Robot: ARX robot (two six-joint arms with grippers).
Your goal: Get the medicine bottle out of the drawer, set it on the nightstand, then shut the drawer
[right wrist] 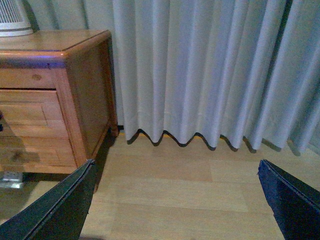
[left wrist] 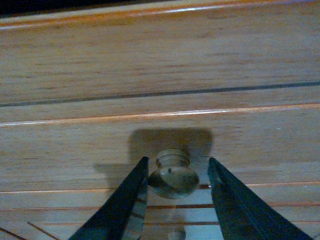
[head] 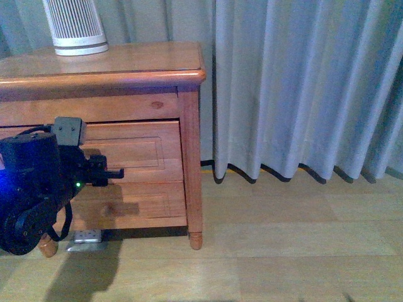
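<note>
The upper drawer will slide straight out when I pull the round knob, because a straight dark gap (head: 141, 120) runs above the drawer front.
The nightstand (head: 126, 77) stands at the left, and its upper drawer (head: 141, 148) is closed. The medicine bottle is hidden. My left gripper (head: 113, 173) is open and reaches to the drawer front. In the left wrist view the drawer's small round knob (left wrist: 173, 177) sits between the open jaws of my left gripper (left wrist: 177, 161), close to one finger and with a gap to the other. My right gripper (right wrist: 176, 165) is open and empty over the wooden floor, to the right of the nightstand (right wrist: 75, 55). It does not show in the front view.
A large white ribbed device (head: 75, 25) stands on the nightstand's top at the back left. A grey curtain (head: 302, 88) hangs to the floor right of the nightstand. A small metal object (head: 87, 237) lies under the cabinet.
</note>
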